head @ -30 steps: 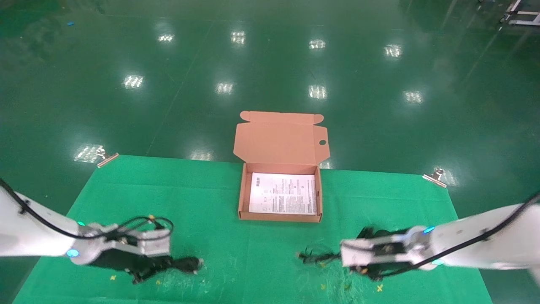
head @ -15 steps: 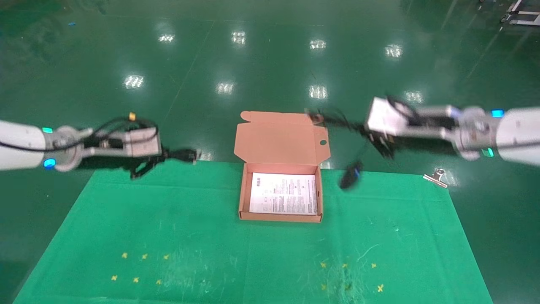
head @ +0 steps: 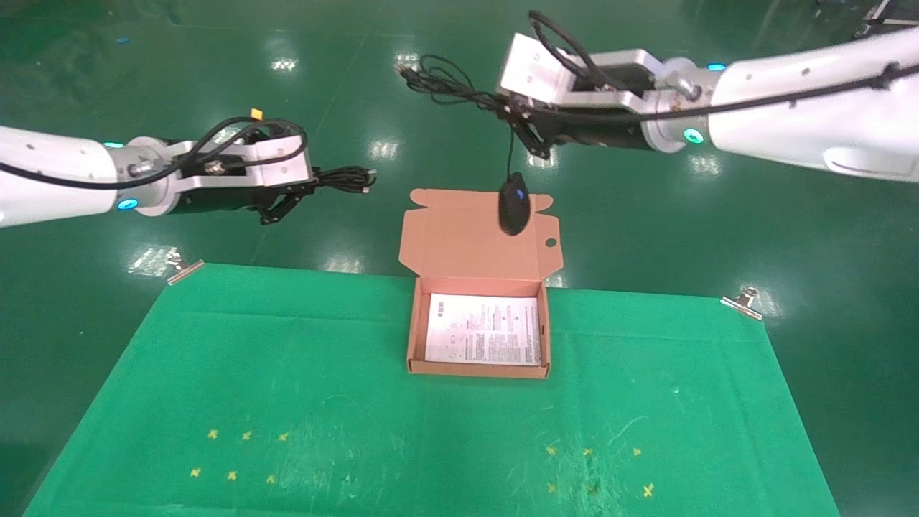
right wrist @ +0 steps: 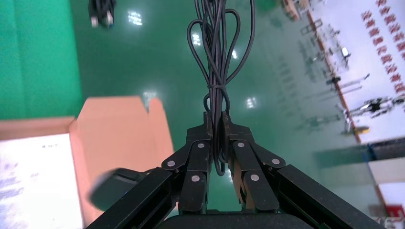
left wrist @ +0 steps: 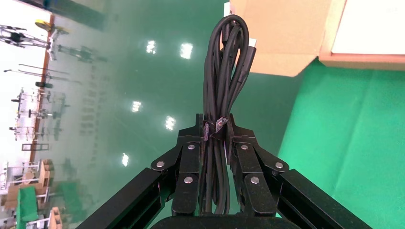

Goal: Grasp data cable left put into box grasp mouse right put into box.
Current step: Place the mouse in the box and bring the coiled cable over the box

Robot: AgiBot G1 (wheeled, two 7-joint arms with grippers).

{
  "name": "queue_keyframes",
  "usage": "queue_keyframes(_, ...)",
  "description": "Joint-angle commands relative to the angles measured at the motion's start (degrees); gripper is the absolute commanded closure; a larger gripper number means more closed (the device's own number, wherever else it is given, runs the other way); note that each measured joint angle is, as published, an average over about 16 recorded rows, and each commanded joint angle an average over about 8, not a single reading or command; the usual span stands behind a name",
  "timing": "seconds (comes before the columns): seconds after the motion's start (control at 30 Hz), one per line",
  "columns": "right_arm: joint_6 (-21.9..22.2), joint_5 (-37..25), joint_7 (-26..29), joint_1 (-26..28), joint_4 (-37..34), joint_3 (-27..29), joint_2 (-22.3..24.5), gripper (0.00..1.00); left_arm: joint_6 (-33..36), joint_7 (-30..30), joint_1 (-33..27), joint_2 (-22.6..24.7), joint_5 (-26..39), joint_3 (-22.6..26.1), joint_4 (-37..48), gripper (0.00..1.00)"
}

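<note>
The mouse (head: 514, 205) hangs by its cord over the lid, so my right gripper should let it down onto the sheet (head: 469, 345) before my left gripper adds the data cable.
My left gripper (head: 305, 188) is raised at the left and shut on the data cable (head: 344, 179), a black coiled bundle; in the left wrist view the cable (left wrist: 225, 62) sticks out past the gripper (left wrist: 216, 124). My right gripper (head: 518, 115) is raised at the right and shut on the mouse's thin bundled cord (head: 449, 80); the right wrist view shows the cord (right wrist: 217, 52) in the gripper (right wrist: 216, 119). The black mouse (head: 513, 202) hangs by its cord in front of the lid of the open tan box (head: 411, 337). It also shows blurred in the right wrist view (right wrist: 114, 186).
The box stands at the far middle of a green mat (head: 287, 373), its flap lid (head: 459, 240) upright and a white printed sheet (head: 482, 329) at its bottom. Metal clips (head: 743, 300) hold the mat's far corners. Small yellow marks (head: 237, 456) lie near the front.
Both arms have risen from the mat with their loads and moved up and inward. The mouse has swung from right of the box to hanging before its lid.
</note>
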Motion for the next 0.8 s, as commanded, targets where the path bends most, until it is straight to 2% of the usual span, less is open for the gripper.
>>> queue_keyframes(0.03, 0.5, 0.4, -1.2, 1.2, -1.8, -0.1, -1.7, 1.00, -0.4, -0.2, -0.3, 0.4, -0.2, -0.2, -0.2, 1.00)
queue_keyframes(0.37, 0.5, 2.3, -4.4, 2.3, -4.1, 0.4, -3.3, 1.00, 1.8, 1.3, 0.1, -1.2, -2.6, -1.4, -2.4, 1.00)
queue_keyframes(0.8, 0.6, 1.5, -5.8, -0.4, -7.1, -0.9, -4.4, 1.00, 3.7, -1.4, 2.6, -2.4, -0.2, 0.6, -4.0, 1.00)
